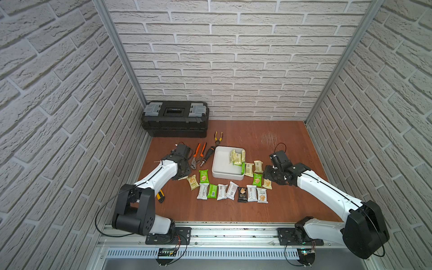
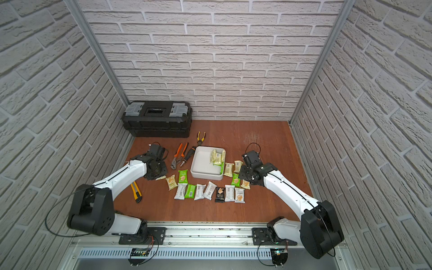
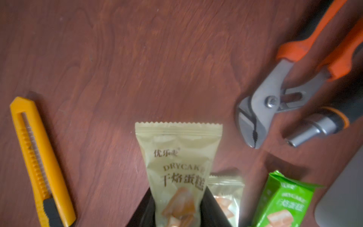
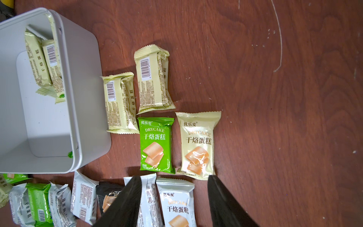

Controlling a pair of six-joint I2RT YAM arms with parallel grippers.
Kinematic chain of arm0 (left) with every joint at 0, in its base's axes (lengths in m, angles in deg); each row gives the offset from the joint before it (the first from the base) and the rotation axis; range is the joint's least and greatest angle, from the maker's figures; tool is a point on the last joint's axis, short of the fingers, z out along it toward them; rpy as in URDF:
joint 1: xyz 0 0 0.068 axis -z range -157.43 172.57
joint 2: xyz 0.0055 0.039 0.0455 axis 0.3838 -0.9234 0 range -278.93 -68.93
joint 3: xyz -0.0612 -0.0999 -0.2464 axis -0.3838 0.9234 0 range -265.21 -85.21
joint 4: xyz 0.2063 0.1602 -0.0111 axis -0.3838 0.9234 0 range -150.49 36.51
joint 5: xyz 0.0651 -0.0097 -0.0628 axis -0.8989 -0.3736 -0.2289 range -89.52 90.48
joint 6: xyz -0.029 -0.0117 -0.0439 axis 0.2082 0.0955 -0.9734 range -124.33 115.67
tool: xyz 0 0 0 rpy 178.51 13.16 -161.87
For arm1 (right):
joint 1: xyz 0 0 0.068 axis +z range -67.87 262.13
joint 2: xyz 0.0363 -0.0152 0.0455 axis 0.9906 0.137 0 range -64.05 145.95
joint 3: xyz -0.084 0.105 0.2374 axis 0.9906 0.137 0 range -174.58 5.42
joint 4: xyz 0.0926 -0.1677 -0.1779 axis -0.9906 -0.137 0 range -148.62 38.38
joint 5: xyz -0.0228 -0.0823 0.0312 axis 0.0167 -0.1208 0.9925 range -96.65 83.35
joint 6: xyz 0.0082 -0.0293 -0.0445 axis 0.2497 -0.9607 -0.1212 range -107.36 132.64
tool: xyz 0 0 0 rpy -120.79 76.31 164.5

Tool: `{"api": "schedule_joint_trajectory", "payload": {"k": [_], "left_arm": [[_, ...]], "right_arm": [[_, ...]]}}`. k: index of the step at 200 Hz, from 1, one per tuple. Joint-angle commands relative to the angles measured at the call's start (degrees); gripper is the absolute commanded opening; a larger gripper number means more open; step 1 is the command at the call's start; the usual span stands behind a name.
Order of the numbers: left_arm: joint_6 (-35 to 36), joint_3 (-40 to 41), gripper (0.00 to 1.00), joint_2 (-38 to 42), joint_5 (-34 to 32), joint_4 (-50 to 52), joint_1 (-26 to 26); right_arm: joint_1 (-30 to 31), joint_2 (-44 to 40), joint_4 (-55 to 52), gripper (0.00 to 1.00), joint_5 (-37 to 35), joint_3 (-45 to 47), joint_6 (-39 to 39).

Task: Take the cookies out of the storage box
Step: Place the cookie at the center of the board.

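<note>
The pale yellow cookies are leaning at the storage box's side on my right gripper's side, so next my right gripper takes out the innermost cookie.
The storage box is a shallow white tray in mid-table, seen in both top views, with a few pale yellow cookies leaning at its right wall. Several more cookies lie in a row on the table in front of it, and others beside its right wall. My left gripper is shut on a pale yellow cookie packet, low over the table left of the row. My right gripper stands open over the row's right end, holding nothing.
A black toolbox stands at the back left. Orange pliers, a screwdriver and yellow pliers lie left of and behind the tray. A yellow utility knife lies beside my left arm. Brick walls close three sides.
</note>
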Motion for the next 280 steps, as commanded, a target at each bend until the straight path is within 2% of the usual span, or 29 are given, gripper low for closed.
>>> {"api": "schedule_joint_trajectory", "payload": {"k": [1,47,101,130,164,190,223,280], "left_arm": [[2.4,-1.6,0.37,-3.3,1.6,-4.3,-1.4],[3.6,-3.9,0.37,-9.4,3.5,-7.0,-2.5],[4.9,-4.2,0.5,-12.1,4.3,-7.0,-3.0],[5.4,-4.7,0.58,-10.4,3.0,-5.6,-3.0],[5.1,-6.1,0.64,-3.8,-0.3,-2.3,-2.5],[4.1,-7.1,0.65,1.5,-1.5,-0.6,-0.5],[0.8,-7.5,0.63,5.2,0.3,-0.9,3.8],[-3.3,-8.0,0.62,3.4,3.8,-4.4,12.3]], "right_arm": [[0.5,-0.5,-0.5,0.59,-0.6,-1.6,-0.6],[0.4,-0.3,-0.8,0.59,-0.4,-2.0,-0.3],[0.5,0.1,-1.6,0.59,-0.3,-4.5,-0.7],[0.7,0.3,-2.6,0.59,-0.1,-6.9,-1.3],[2.2,2.1,-3.2,0.58,0.7,-11.0,-1.7],[5.2,6.5,-2.9,0.57,1.8,-15.7,-1.6],[9.1,15.1,-3.3,0.54,1.7,-23.6,-1.5],[10.3,32.7,-4.8,0.53,3.6,-41.2,-5.0]]}}
